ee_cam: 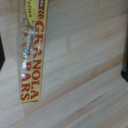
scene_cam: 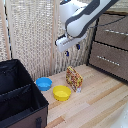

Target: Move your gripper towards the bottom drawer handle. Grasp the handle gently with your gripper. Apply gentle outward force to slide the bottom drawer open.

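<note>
The bottom drawer (scene_cam: 109, 61) has clear floor (scene_cam: 97, 85) in front of it, so I expect it to slide far out and stay level when I pull its silver bar handle.
My gripper (scene_cam: 72, 50) hangs open and empty in mid-air at the tip of the white arm (scene_cam: 80, 17), its two dark fingers apart and pointing down. The dark brown bottom drawer (scene_cam: 111, 66) is shut, low on the dresser at the exterior view's right. Its silver bar handle (scene_cam: 107, 58) lies well to the right of the gripper and a little lower. The gripper touches nothing. In the wrist view two dark fingers show at the left and right frame edges above the wooden floor (ee_cam: 85, 45); the drawer and handle are out of that view.
A granola bar box (scene_cam: 74, 78) stands on the floor below the gripper and also shows in the wrist view (ee_cam: 32, 50). A yellow bowl (scene_cam: 62, 92) and a blue bowl (scene_cam: 44, 83) sit beside it. A black fabric box (scene_cam: 17, 95) fills the left. An upper drawer (scene_cam: 114, 31) is shut.
</note>
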